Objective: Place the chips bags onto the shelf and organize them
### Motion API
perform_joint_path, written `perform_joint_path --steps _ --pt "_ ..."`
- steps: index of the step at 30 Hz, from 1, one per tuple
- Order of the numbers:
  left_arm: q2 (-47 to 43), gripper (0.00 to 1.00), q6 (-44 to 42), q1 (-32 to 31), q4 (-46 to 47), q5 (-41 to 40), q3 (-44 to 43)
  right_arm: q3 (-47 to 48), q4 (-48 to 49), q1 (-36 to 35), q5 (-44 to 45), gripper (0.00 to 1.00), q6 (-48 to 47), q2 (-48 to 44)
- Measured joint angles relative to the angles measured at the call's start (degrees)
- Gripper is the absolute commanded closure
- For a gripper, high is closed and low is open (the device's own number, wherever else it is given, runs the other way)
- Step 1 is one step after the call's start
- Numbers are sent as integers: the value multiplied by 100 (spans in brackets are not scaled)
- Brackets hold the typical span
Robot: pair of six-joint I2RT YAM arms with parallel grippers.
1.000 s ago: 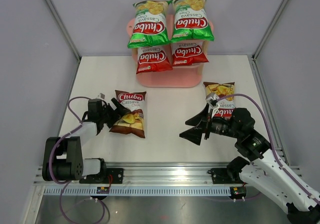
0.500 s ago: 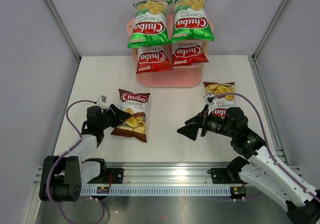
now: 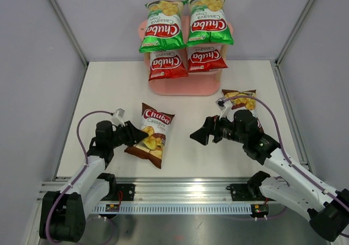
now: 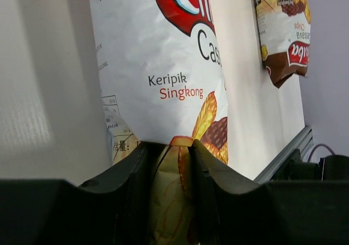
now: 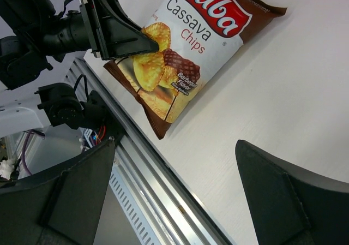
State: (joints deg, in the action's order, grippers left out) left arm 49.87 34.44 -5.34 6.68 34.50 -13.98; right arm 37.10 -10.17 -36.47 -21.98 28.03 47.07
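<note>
My left gripper is holding the brown chips bag by its lower part [image 3: 149,142], so I need to swing the bag's top end [image 3: 156,113] over so that my right gripper can take it.
A dark brown chips bag [image 3: 154,133] lies tilted on the white table, and my left gripper [image 3: 135,135] is shut on its lower left edge. The left wrist view shows the bag [image 4: 158,54] with its foil pinched between the black fingers [image 4: 136,168]. My right gripper [image 3: 202,135] hovers open to the right of that bag, with nothing in it [image 5: 175,147]. A second brown bag [image 3: 240,99] lies behind the right arm, partly hidden. On the pink shelf [image 3: 185,88], two green bags [image 3: 161,29] [image 3: 209,22] lie on top. Two red bags [image 3: 167,64] [image 3: 206,58] lie below them.
An aluminium rail [image 3: 180,193] runs along the table's near edge and carries both arm bases. Grey enclosure walls with metal posts close in the left, right and back sides. The shelf stands against the back wall.
My left gripper has shut on the brown bag's edge and dragged it rightward and nearer, turning it. The right arm has swung left and away from the rail with its jaws still open.
</note>
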Motion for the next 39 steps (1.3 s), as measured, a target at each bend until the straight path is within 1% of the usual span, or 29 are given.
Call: perform_joint_path --steps 2,8,12,16,19,22,26,29,30,31,32,34,35,36,38,39 --pt "4 100 -37 -26 -17 107 0 63 -2 0 22 0 -35 105" --pt "-33 100 11 -122 229 551 90 197 -13 0 83 1 -72 444" --pt "-107 100 175 -256 702 859 212 393 -98 0 173 1 -92 743" --pt "-103 100 350 -483 1180 1058 278 774 -426 42 278 1 -212 1029" --pt "24 100 382 -651 1493 1137 275 1150 -654 249 212 1 -306 1331" --pt "367 100 544 -734 1895 1270 275 1456 -774 627 24 0 -385 1725" --pt "654 100 796 -793 2389 1416 278 1521 -846 1130 -435 1 -411 2103" --pt "726 100 815 -844 2490 1434 260 1519 -861 1333 -678 1 -407 2306" --pt "761 93 778 -857 2411 1423 225 1519 -861 1355 -748 1 -407 2347" --pt "807 84 721 -866 2260 1403 160 1517 -859 1357 -793 1 -409 2374" --pt "848 69 647 -870 2131 1384 98 1515 -861 1360 -835 1 -409 2378" --pt "949 56 511 -883 1823 1340 -79 1504 -861 1360 -927 1 -424 2371" --pt "990 47 444 -894 1661 1325 -166 1499 -861 1360 -942 0 -433 2369" --pt "1025 33 380 -909 1488 1307 -251 1493 -874 1360 -951 1 -446 2356" --pt "1082 22 225 -981 1029 1207 -463 1460 -927 1360 -964 1 -472 2284" --pt "1099 5 146 -1045 815 1132 -555 1438 -953 1360 -975 1 -485 2221"
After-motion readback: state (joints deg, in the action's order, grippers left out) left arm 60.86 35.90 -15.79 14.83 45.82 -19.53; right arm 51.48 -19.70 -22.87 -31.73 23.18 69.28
